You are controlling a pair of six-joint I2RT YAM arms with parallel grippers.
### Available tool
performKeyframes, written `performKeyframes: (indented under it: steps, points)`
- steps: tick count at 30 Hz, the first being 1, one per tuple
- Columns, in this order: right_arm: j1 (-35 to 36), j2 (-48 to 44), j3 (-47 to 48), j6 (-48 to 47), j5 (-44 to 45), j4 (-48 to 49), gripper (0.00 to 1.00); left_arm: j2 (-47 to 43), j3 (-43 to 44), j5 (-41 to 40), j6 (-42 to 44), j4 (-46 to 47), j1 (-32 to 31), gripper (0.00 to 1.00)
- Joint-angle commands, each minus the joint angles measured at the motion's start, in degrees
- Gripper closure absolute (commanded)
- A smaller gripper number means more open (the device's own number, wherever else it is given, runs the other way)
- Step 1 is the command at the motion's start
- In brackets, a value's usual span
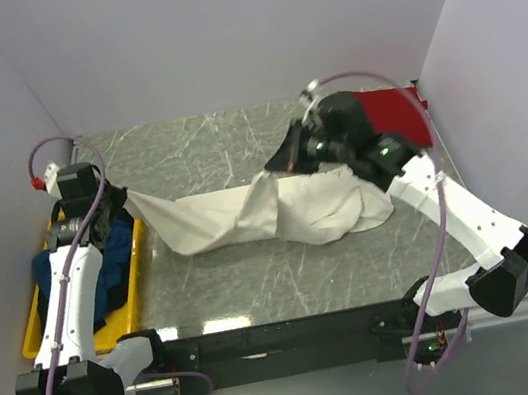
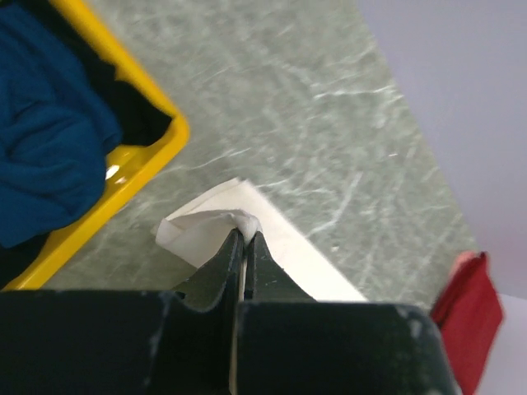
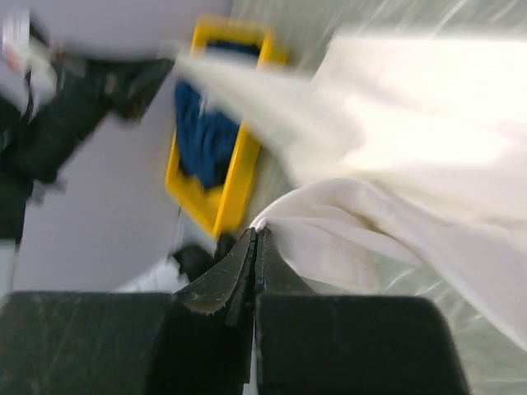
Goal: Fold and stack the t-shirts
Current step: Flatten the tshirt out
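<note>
I should use my left gripper and right gripper to lift the cream-white t-shirt that lies rumpled in a strip, then stretch it and lay it flat toward the back wall.
The cream-white t-shirt lies stretched and rumpled across the middle of the table. My left gripper is shut on its left edge. My right gripper is shut on a fold of the same shirt and holds it lifted. The bright red t-shirt lies folded at the back right, also seen in the left wrist view. The dark blue t-shirt lies bunched in the yellow tray, also seen in both wrist views.
The yellow tray stands at the left edge of the table beside my left arm. White walls close in the back and both sides. Bare marble table top shows in front of and behind the cream shirt.
</note>
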Motion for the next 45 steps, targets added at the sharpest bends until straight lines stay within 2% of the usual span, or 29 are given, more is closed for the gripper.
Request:
performKeyframes:
  steps: [1, 3, 6, 7, 9, 10, 13, 14, 16, 19, 22, 24, 26, 29, 34, 38, 40, 43, 44, 45]
  points:
    - [-7.6, -0.5, 9.2, -5.6, 0.1, -6.8, 1.0, 1.9, 9.7, 1.8, 0.6, 2.6, 0.3, 1.0]
    - [-15.0, 1.6, 12.9, -6.1, -1.6, -7.8, 1.0, 4.4, 14.4, 2.5, -0.2, 2.4, 0.2, 1.0]
    - [-23.4, 6.3, 25.1, -6.9, -4.1, -11.6, 1.0, 10.6, 25.8, 5.4, -0.2, 2.2, 0.3, 1.0]
    - [-25.3, 7.9, 34.1, -7.2, -4.0, -15.8, 1.0, 13.8, 33.0, 5.7, -0.2, 0.5, 0.3, 0.99]
    - [-28.2, 12.3, 44.4, -7.8, -5.4, -20.4, 1.0, 16.5, 40.7, 6.4, 0.1, -1.9, 0.2, 1.0]
    - [-31.2, 13.7, 53.8, -7.6, -6.3, -24.1, 1.0, 18.0, 47.5, 6.3, 0.2, -3.0, 0.3, 1.0]
    - [-37.9, 14.9, 64.0, -5.2, -13.5, -26.5, 1.0, 17.7, 56.6, 5.5, 1.2, -7.1, 0.4, 1.0]
    - [-40.6, 13.8, 63.4, -3.6, -15.4, -25.6, 1.0, 17.0, 57.8, 5.5, 1.8, -7.8, 0.3, 1.0]
    - [-45.0, 7.4, 54.9, -2.0, -20.7, -19.9, 1.0, 13.1, 57.7, 5.5, 2.2, -7.8, 0.3, 1.0]
    - [-48.6, -3.0, 42.6, 0.2, -26.3, -14.0, 1.0, 5.8, 53.4, 6.5, 2.3, -5.8, 0.2, 1.0]
    - [-50.7, -9.8, 40.7, -4.1, -23.9, -19.1, 1.0, -0.7, 50.6, 6.8, 3.1, -6.1, 0.3, 1.0]
    - [-50.7, -15.5, 36.1, -4.7, -23.3, -18.5, 1.0, -4.5, 49.6, 6.9, 3.2, -7.0, 0.3, 0.99]
    - [-50.7, -17.8, 35.3, -5.0, -22.3, -18.4, 1.0, -6.1, 49.5, 6.7, 3.8, -7.7, 0.2, 1.0]
    - [-50.7, -17.6, 35.3, -4.4, -25.3, -18.2, 1.0, -7.5, 49.5, 6.5, 4.0, -7.8, 0.2, 1.0]
    - [-50.7, -10.8, 37.3, -2.0, -30.0, -12.9, 1.0, -4.4, 45.7, 8.8, 2.7, -3.1, 0.3, 0.99]
    - [-50.7, 0.6, 42.1, 0.7, -30.1, -8.2, 1.0, 2.7, 44.5, 10.3, 2.5, 4.6, 0.3, 1.0]
    - [-50.7, 5.1, 43.7, 4.0, -30.9, -1.8, 1.0, 9.3, 46.7, 11.8, 2.1, 6.8, 0.2, 1.0]
    - [-50.5, 15.8, 49.5, 9.6, -32.0, 6.9, 1.0, 20.7, 54.0, 15.0, 1.5, 10.0, 0.3, 1.0]
    - [-50.5, 22.0, 51.8, 11.4, -32.4, 9.0, 1.0, 24.0, 56.6, 16.0, 1.3, 10.3, 0.3, 1.0]
    - [-50.5, 25.3, 57.9, 13.3, -32.8, 11.1, 1.0, 30.8, 63.1, 16.8, 1.2, 10.6, 0.3, 1.0]
